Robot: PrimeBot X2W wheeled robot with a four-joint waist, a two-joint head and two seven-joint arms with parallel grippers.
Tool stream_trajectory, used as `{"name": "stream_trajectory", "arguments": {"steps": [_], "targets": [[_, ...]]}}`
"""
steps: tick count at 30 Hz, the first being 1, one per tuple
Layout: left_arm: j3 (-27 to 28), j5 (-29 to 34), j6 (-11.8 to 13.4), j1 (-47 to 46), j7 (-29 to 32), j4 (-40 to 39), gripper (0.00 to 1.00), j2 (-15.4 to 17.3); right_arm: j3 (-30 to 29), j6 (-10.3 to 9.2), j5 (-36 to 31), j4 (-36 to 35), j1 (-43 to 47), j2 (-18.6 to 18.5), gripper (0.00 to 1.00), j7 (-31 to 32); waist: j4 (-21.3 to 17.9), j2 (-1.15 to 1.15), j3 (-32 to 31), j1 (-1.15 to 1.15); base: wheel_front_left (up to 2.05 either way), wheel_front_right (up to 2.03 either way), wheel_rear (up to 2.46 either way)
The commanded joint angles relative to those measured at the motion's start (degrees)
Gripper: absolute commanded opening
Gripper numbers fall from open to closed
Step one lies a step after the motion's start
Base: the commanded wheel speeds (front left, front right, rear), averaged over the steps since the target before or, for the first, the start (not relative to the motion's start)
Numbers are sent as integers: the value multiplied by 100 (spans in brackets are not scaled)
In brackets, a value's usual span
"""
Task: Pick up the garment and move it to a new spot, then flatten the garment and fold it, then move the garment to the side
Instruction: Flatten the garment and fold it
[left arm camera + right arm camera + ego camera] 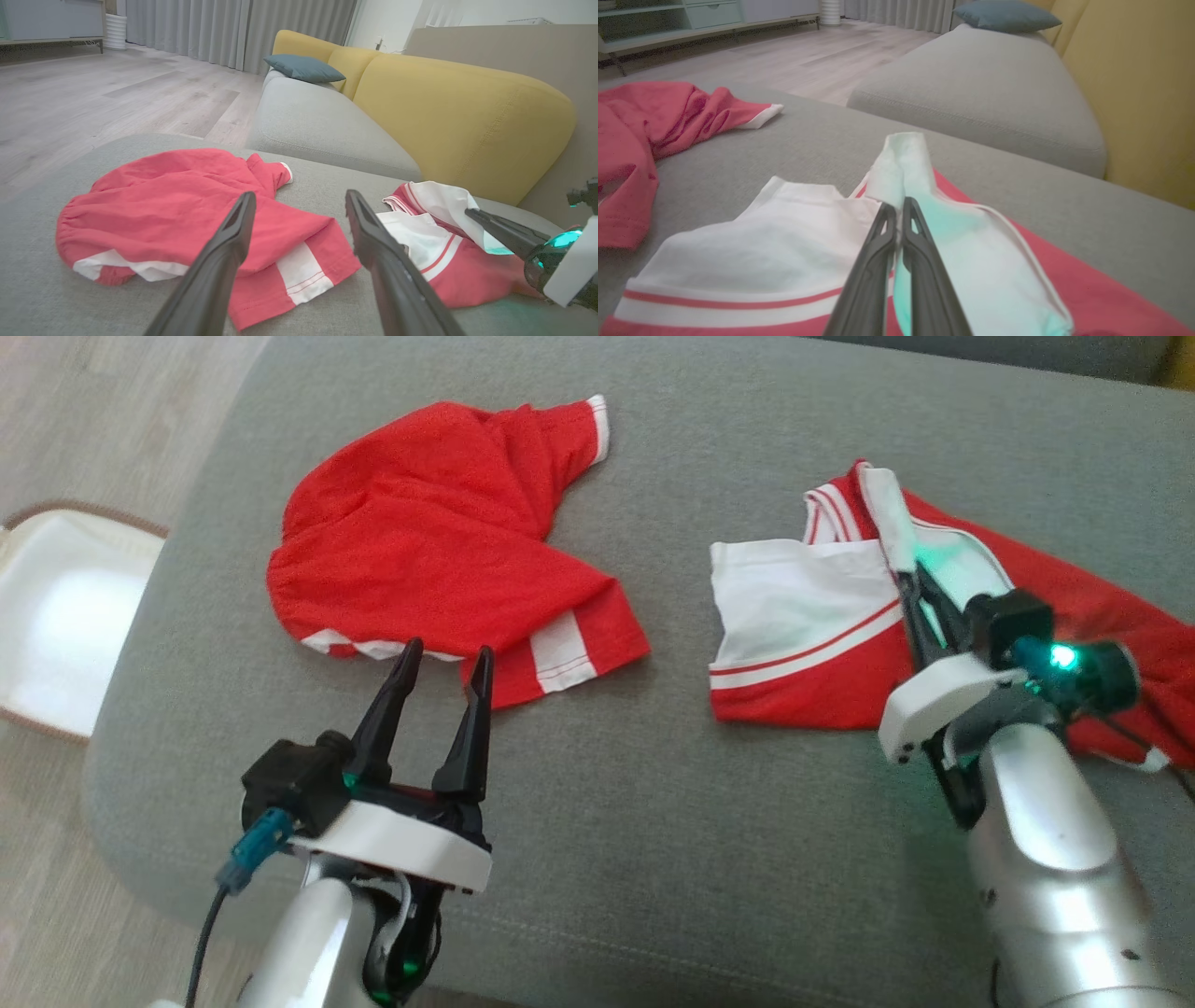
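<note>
The striped collar [832, 513] shows a little behind the near white sleeve [797, 594]. The near sleeve will swing back toward my base and show the neck opening when I pull it with my left gripper.
The garment [803, 616], red with white panels and stripes, lies crumpled on the right of the grey cushion [653, 821]. My right gripper [910, 574] is shut on a raised white fold of it; the right wrist view shows the fingers pinched together [896, 207] with the white cloth [901, 163] standing up between them. The same garment [420, 238] and the right gripper [472, 213] appear in the left wrist view. My left gripper [446, 653] hovers open at the near edge of a second, mostly red garment [420, 541], its fingers [233, 233] holding nothing.
The second red garment [177, 196] lies loosely spread on the left of the cushion. A white-lined basket [56, 616] sits on the wooden floor at the far left. Behind are a yellow sofa back [458, 107], a grey seat [980, 88] and a teal pillow [303, 69].
</note>
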Motion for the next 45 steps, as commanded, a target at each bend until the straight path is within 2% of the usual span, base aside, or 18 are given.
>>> {"name": "stream_trajectory", "arguments": {"steps": [1, 5, 8, 12, 13, 15, 19, 23, 29, 36, 45], "targets": [[177, -6, 36, -135, -32, -175, 100, 20, 77, 1, -48, -257, -297, 15, 0, 0, -92, 0, -76, 0, 0, 0, 0], [157, -16, 50, -119, -32, -215, 100, 20, -264, 1, -245, -676, -554, -209, 0, 337, -163, 0, -77, 0, 0, 0, 0], [128, -30, 38, -160, -32, -256, 100, 20, -404, 1, -316, -873, -888, -627, 0, 651, -130, 0, 24, 0, 0, 0, 0], [86, -50, 6, -247, -32, -270, 100, 20, -520, 1, -455, -803, -1442, -1225, 0, 939, -19, 0, 219, 0, 0, 0, 0], [96, -45, -7, -273, -32, -253, 100, 20, -615, 1, -569, -629, -1745, -1418, 100, 999, 13, 0, 302, 0, 0, 0, 0], [94, -39, -27, -292, -32, -210, 100, 20, -620, 1, -692, -341, -2000, -1541, 100, 1064, 36, 0, 347, 0, 0, 0, 0], [88, -43, -43, -327, -32, -158, 100, 20, -867, 1, -747, 9, -2358, -1494, 100, 820, 22, 0, 344, 0, 0, 0, 0], [168, -9, -34, -326, -32, -156, 100, 20, -910, 1, -894, 163, -2303, -1220, 100, 363, -129, 0, 228, 0, 0, 0, 0], [314, 61, -45, -248, -32, -187, 100, 20, -835, 1, -706, 200, -1950, -731, 100, -229, -460, 0, -68, 0, 0, 0, 0], [545, 73, -55, -144, -32, -305, 100, 20, -521, 1, -99, -544, -914, -171, 100, -527, -981, 0, -507, 0, 0, 0, 0], [629, -10, -45, -106, -32, -419, 100, 20, -115, 1, 747, -2278, 1171, 10, 100, -563, -1439, 0, -731, 0, 0, 0, 0]]}}
